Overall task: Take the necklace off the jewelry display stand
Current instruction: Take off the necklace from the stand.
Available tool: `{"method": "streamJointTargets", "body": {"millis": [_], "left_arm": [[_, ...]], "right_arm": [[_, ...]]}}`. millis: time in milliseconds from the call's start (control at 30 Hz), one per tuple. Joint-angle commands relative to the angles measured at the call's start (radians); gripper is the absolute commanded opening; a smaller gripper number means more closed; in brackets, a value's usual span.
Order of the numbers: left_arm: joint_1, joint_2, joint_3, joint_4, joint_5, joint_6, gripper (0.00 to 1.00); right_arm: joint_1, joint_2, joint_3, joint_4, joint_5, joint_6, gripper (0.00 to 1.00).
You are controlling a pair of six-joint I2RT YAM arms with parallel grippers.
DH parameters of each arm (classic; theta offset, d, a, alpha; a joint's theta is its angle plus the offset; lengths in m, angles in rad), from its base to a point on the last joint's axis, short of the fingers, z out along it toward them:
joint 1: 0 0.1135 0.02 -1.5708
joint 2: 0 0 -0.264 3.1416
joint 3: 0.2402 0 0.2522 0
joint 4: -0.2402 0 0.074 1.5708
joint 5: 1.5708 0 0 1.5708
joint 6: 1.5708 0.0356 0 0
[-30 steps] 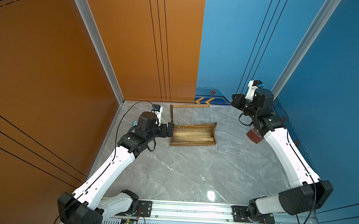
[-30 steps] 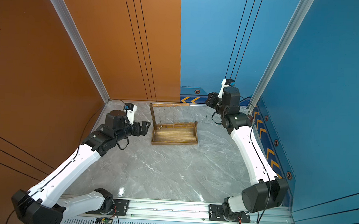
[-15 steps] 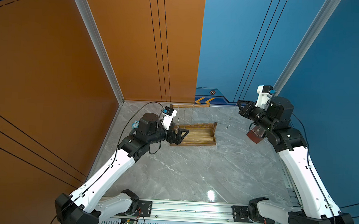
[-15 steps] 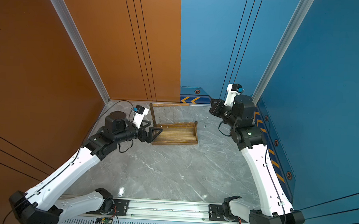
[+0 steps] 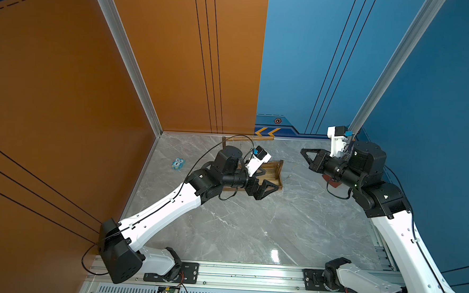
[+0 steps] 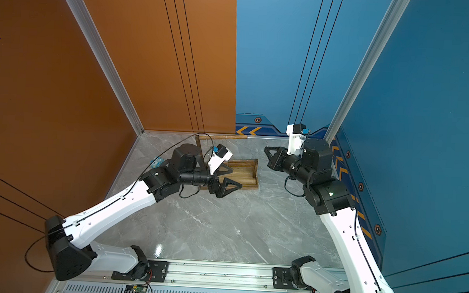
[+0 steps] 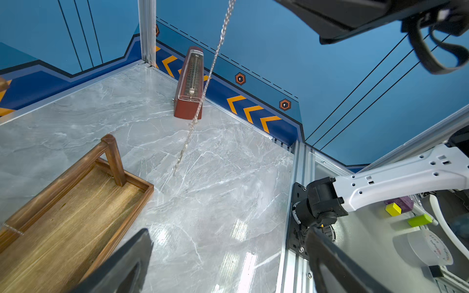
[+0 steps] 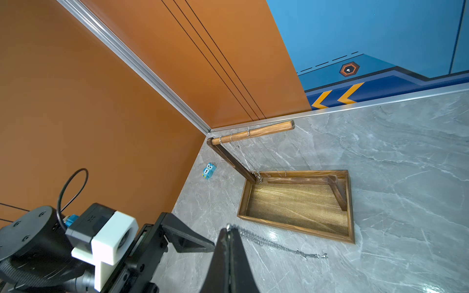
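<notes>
I can see the necklace's lower end (image 7: 176, 170) hanging free in front of my left gripper's open fingers, so I should keep going toward its chain (image 7: 190, 131) until the fingers close on it.
A silver necklace (image 8: 276, 246) hangs from the tips of my right gripper (image 8: 228, 229), which is shut on it. The chain dangles free above the grey table, right of the jewelry display stand (image 8: 297, 200), and shows as a thin slanted line of necklace (image 7: 203, 88) in the left wrist view. The stand's top rod (image 8: 253, 133) carries other thin chains (image 8: 236, 152). In both top views the right gripper (image 5: 302, 150) (image 6: 265, 148) hovers to the right of the tray (image 5: 276, 168) (image 6: 243, 172). My left gripper (image 5: 270, 179) (image 6: 236, 177) (image 7: 231, 238) is open and empty at the tray's front right corner.
A dark red metronome (image 7: 190, 86) stands by the right wall, partly behind the right arm (image 5: 333, 182). A small blue owl toy (image 5: 178, 163) (image 8: 209, 170) lies left of the stand near the orange wall. Walls close in the table on three sides.
My left arm has swung right along the front of the stand, jaws still open. The right arm has shifted while its shut gripper kept hold of the necklace.
</notes>
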Motion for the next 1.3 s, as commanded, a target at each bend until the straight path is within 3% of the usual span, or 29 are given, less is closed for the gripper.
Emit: {"method": "streamJointTargets", "body": {"millis": [0, 200, 467, 700, 1167, 1267], "left_arm": [[-0.002, 0.061, 0.068, 0.005, -0.049, 0.03, 0.96], [-0.02, 0.158, 0.157, 0.004, 0.047, 0.046, 0.97], [-0.035, 0.25, 0.239, 0.003, 0.074, 0.066, 1.0], [-0.041, 0.321, 0.296, 0.001, 0.192, 0.055, 0.95], [-0.031, 0.35, 0.28, 0.003, 0.27, 0.046, 0.9], [-0.03, 0.353, 0.272, 0.002, 0.278, 0.048, 0.83]], "right_arm": [[0.016, -0.031, -0.014, -0.042, -0.033, -0.013, 0.0], [0.03, -0.049, -0.012, -0.081, -0.068, -0.016, 0.0], [0.035, -0.076, -0.012, -0.104, -0.096, -0.008, 0.0], [0.035, -0.088, -0.004, -0.111, -0.109, 0.001, 0.0], [0.035, -0.07, 0.024, -0.118, -0.137, 0.009, 0.0], [0.035, -0.068, 0.029, -0.119, -0.14, 0.014, 0.0]]}}
